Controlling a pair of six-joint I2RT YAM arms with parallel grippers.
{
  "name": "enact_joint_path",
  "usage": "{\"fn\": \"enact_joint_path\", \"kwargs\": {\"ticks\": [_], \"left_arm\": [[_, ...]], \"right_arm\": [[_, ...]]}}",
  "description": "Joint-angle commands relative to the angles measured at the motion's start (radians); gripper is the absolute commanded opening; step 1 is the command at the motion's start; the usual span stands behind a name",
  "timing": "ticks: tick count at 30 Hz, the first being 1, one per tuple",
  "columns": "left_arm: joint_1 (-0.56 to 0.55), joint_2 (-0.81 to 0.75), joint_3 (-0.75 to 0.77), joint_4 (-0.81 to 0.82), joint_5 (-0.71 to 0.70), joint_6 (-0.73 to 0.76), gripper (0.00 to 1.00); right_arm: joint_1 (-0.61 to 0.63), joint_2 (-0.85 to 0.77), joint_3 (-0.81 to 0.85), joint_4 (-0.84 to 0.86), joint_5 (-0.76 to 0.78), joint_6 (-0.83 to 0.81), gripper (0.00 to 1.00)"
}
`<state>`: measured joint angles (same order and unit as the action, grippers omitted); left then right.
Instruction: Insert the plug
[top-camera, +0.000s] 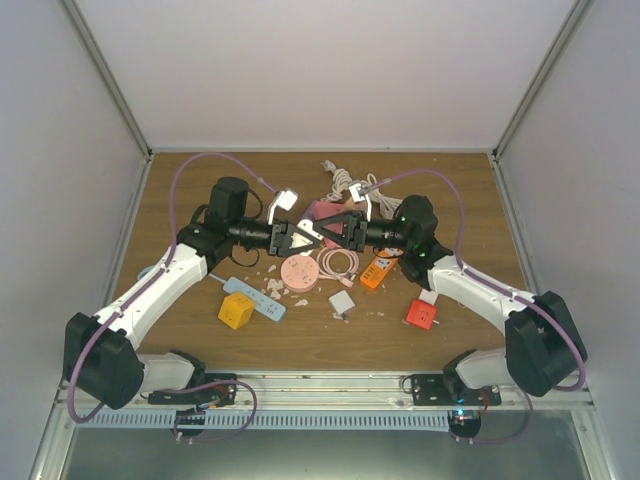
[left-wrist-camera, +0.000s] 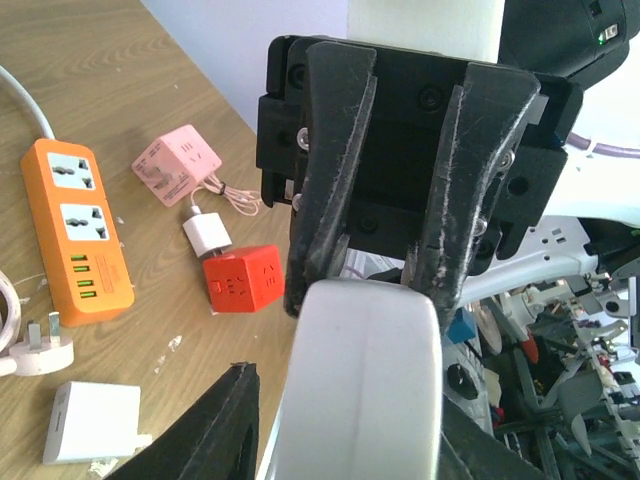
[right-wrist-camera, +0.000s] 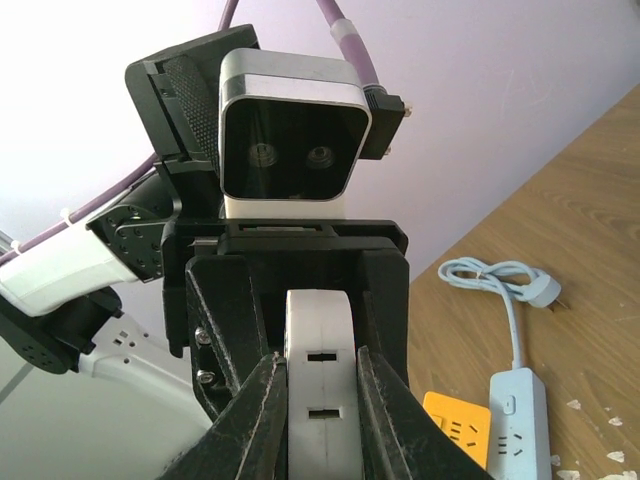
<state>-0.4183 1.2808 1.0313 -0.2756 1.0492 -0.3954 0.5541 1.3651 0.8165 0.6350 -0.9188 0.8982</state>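
Note:
The robot's right gripper is holding the white plug block (right-wrist-camera: 323, 390) and the left gripper is still closing on it, so once the left gripper has it, the right gripper will let go and move back before the left gripper lowers it to the pink power strip (top-camera: 326, 211).
A white plug block (top-camera: 308, 236) hangs in mid-air above the table's middle, between my two grippers, which face each other. My left gripper (top-camera: 291, 238) is still closing on its near end, which fills the left wrist view (left-wrist-camera: 365, 385), between my own fingers (left-wrist-camera: 215, 430). My right gripper (top-camera: 333, 233) is shut on the other end. In the right wrist view the block (right-wrist-camera: 318, 395) shows two narrow slots, pinched between my right fingers (right-wrist-camera: 262, 420). I cannot tell whether it is one piece or two joined.
Below lie a pink round socket (top-camera: 299, 271), pink cable (top-camera: 338, 264), orange power strip (top-camera: 378, 270), red cube socket (top-camera: 421, 314), yellow cube socket (top-camera: 236, 310), blue-white strip (top-camera: 255, 298), white adapter (top-camera: 342, 301). A coiled white cable (top-camera: 343, 180) lies at the back.

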Motion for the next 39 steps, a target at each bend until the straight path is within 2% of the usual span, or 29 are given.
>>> {"fn": "enact_joint_path", "kwargs": {"ticks": [1, 5, 10, 12, 14, 16, 18, 21, 27, 30, 33, 39], "left_arm": [[0.014, -0.016, 0.014, 0.011, -0.034, 0.006, 0.36], [0.014, -0.012, 0.01, 0.003, -0.034, 0.011, 0.3], [0.015, -0.01, 0.006, 0.003, -0.033, 0.019, 0.03], [0.014, -0.006, 0.004, 0.0, -0.038, 0.025, 0.0], [0.012, 0.001, 0.0, -0.002, -0.06, 0.03, 0.0], [0.005, 0.012, 0.003, -0.01, -0.104, 0.043, 0.0], [-0.011, 0.03, 0.017, -0.034, -0.192, 0.069, 0.0], [-0.054, 0.075, 0.049, -0.071, -0.377, 0.109, 0.0], [-0.19, 0.247, 0.139, -0.087, -0.791, 0.189, 0.0], [-0.274, 0.362, 0.222, -0.088, -0.994, 0.243, 0.0], [-0.342, 0.485, 0.325, -0.111, -1.153, 0.288, 0.0], [-0.376, 0.658, 0.486, -0.176, -1.318, 0.373, 0.0]], "right_arm": [[-0.006, -0.034, 0.004, -0.008, -0.022, -0.04, 0.01], [-0.006, -0.034, 0.005, -0.017, -0.022, -0.045, 0.0], [-0.006, -0.035, -0.002, -0.018, -0.013, -0.043, 0.01], [-0.006, -0.037, 0.0, -0.033, -0.001, -0.047, 0.03], [-0.008, -0.042, 0.008, -0.084, 0.028, -0.068, 0.16], [-0.009, -0.047, 0.021, -0.16, 0.069, -0.106, 0.36], [-0.012, -0.062, 0.024, -0.238, 0.136, -0.15, 0.52], [-0.023, -0.108, 0.012, -0.356, 0.286, -0.201, 0.66], [-0.077, -0.218, -0.027, -0.617, 0.722, -0.186, 0.69], [-0.115, -0.241, -0.044, -0.73, 0.862, -0.166, 0.69], [-0.16, -0.253, -0.079, -0.79, 0.89, -0.142, 0.69], [-0.226, -0.309, -0.168, -0.796, 0.87, -0.119, 0.69]]}}
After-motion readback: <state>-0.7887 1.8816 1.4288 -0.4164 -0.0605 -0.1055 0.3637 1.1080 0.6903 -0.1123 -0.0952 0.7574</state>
